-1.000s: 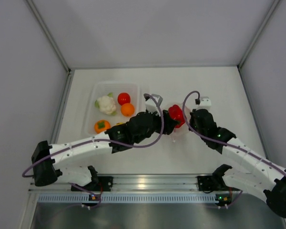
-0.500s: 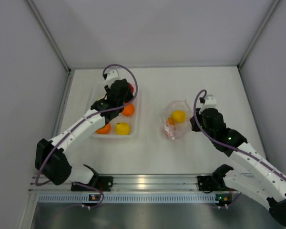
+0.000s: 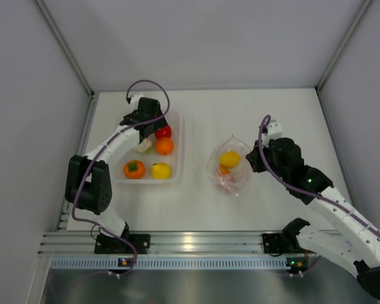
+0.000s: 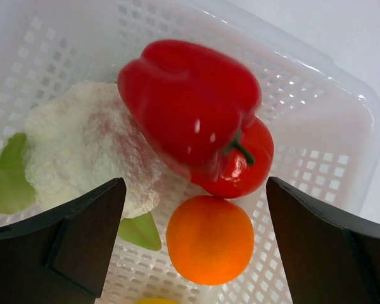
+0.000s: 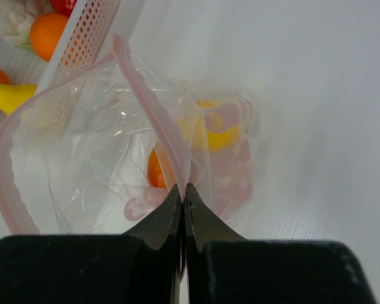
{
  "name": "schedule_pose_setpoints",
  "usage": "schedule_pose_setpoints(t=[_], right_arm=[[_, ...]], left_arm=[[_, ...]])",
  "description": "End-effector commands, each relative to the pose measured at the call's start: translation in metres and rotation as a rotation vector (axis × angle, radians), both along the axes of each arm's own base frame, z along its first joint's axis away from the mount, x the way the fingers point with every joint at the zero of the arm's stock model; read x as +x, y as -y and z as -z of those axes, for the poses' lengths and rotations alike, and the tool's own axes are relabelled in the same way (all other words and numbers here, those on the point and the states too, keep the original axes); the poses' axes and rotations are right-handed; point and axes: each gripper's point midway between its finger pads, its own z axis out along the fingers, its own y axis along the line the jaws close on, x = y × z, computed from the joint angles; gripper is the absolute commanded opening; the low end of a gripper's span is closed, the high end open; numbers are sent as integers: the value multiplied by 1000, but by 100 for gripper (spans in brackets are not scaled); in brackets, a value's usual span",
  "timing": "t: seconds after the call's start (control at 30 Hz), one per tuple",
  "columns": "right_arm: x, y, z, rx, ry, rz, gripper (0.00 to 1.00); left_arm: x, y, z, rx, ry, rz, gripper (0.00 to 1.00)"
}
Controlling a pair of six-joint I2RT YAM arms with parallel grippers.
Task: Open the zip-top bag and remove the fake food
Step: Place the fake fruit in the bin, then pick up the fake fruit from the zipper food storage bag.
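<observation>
The robot's right gripper is holding the bag's pink zip up with the bag's opening (image 3: 243, 148) open, so the left gripper goes on moving until it gets to the food inside (image 3: 229, 159).
The zip-top bag (image 3: 228, 170) lies right of centre, mouth open, with a yellow lemon (image 3: 229, 158) and an orange (image 3: 222, 171) inside. My right gripper (image 3: 251, 158) is shut on its pink zip strip (image 5: 153, 120) and holds that edge up; the lemon (image 5: 220, 134) and orange (image 5: 156, 171) show through the plastic. My left gripper (image 4: 195, 212) is open and empty above the white perforated tray (image 4: 358, 120). Below it a red pepper (image 4: 190, 101) rests on a red tomato (image 4: 244, 168) and a white cauliflower (image 4: 88, 149), with an orange (image 4: 209, 239) between the fingers.
The tray (image 3: 177, 152) stands at the left and also holds a persimmon (image 3: 134, 169) and a lemon (image 3: 160, 170). Its corner shows in the right wrist view (image 5: 88, 35). Grey walls close in the table at left, back and right.
My left arm has swung from the bag to the tray with the red pepper and let it go there. My right gripper has kept hold of the bag, which has shifted slightly.
</observation>
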Motion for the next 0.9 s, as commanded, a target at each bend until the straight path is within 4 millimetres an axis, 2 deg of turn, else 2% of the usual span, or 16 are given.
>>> schedule_pose_setpoints(t=[0.0,0.17,0.27,0.3,0.37,0.4,0.47,0.5,0.53,0.6,0.67,0.7,0.73,0.77,0.8,0.87], right_arm=[[5,-8,-27,22,48,-41,0],[10,-19,-34,37,40,-74,0],[14,-26,-35,34,29,-93,0],[15,-27,-39,33,31,-101,0],[18,-31,-40,24,17,-111,0],[19,-34,-46,25,25,-122,0],[20,-38,-48,19,12,-135,0],[20,-40,-49,21,13,-136,0],[19,-45,-51,35,13,-162,0],[20,-48,-56,57,18,-159,0],[23,-50,-60,76,28,-149,0],[24,-51,-60,90,21,-144,0],[25,-52,-60,99,16,-136,0],[26,-53,-62,114,19,-128,0],[26,-54,-64,138,17,-116,0],[25,-53,-63,162,20,-105,0]], left_arm=[[3,12,-45,-64,92,58,98],[-22,27,-93,-156,186,156,98],[-44,52,-126,-213,252,260,98],[-55,72,-135,-227,269,318,98],[-76,95,-163,-257,330,401,98],[-96,123,-178,-289,356,486,98],[-125,150,-207,-349,418,596,98],[-147,175,-220,-395,446,675,98],[-162,184,-233,-433,475,719,98],[-193,212,-244,-514,498,809,98],[-209,228,-249,-585,541,828,97],[-222,240,-249,-619,551,849,91],[-227,248,-261,-672,612,865,86],[-228,253,-249,-686,584,853,81],[-229,256,-245,-687,575,830,64],[-222,266,-234,-663,560,812,44]])
